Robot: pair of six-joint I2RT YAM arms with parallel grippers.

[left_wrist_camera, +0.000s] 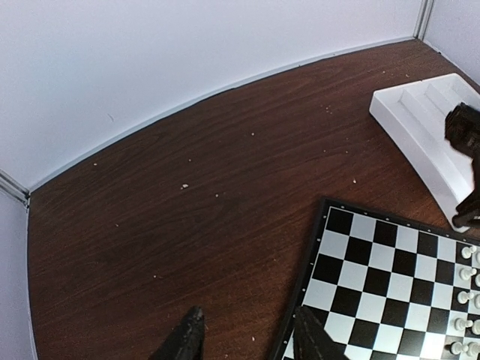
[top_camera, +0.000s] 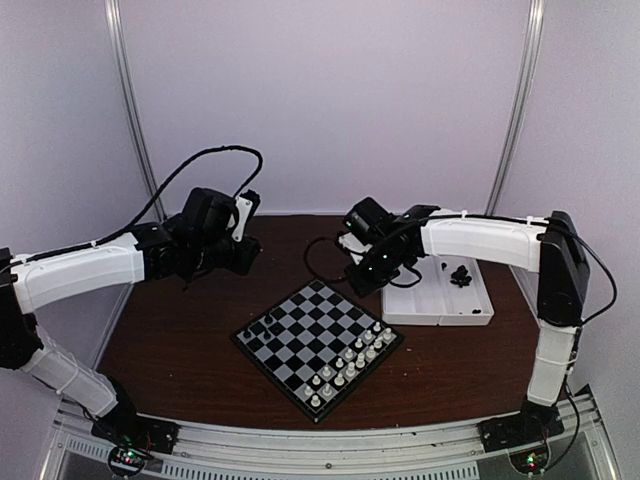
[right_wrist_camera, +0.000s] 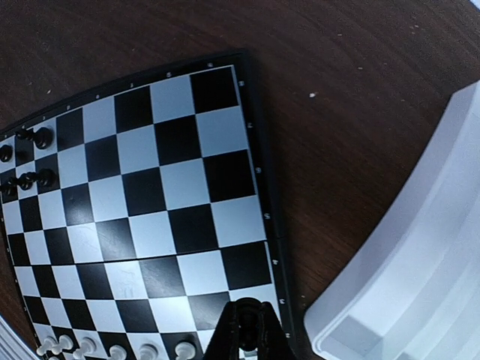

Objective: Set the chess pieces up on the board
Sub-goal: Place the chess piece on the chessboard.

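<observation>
I should continue carrying the black chess piece (right_wrist_camera: 248, 306) with my right gripper to the board's middle squares (top_camera: 327, 321) until it stands, because it hangs base down and those squares are open.
The board (top_camera: 300, 320) lies at the table's middle, turned like a diamond. A few black chess pieces (top_camera: 262, 325) stand along its left corner and show in the right wrist view (right_wrist_camera: 36, 178). More black pieces (top_camera: 461, 275) lie in the white tray (top_camera: 450, 305). My right gripper (right_wrist_camera: 246, 330) is shut on a small black chess piece (right_wrist_camera: 245, 321) above the board's (right_wrist_camera: 150, 187) far-right edge, the one nearest the tray. My left gripper (left_wrist_camera: 251, 334) is open and empty above the bare table beside the board's (left_wrist_camera: 375, 277) far-left edge (top_camera: 250, 255).
White chessmen (top_camera: 350, 365) fill two rows along the board's right near side (right_wrist_camera: 112, 349). The white compartment tray (right_wrist_camera: 420, 262) sits right of the board (left_wrist_camera: 420, 127). The right arm (left_wrist_camera: 465, 135) hangs between tray and board. Grey booth walls surround the brown table.
</observation>
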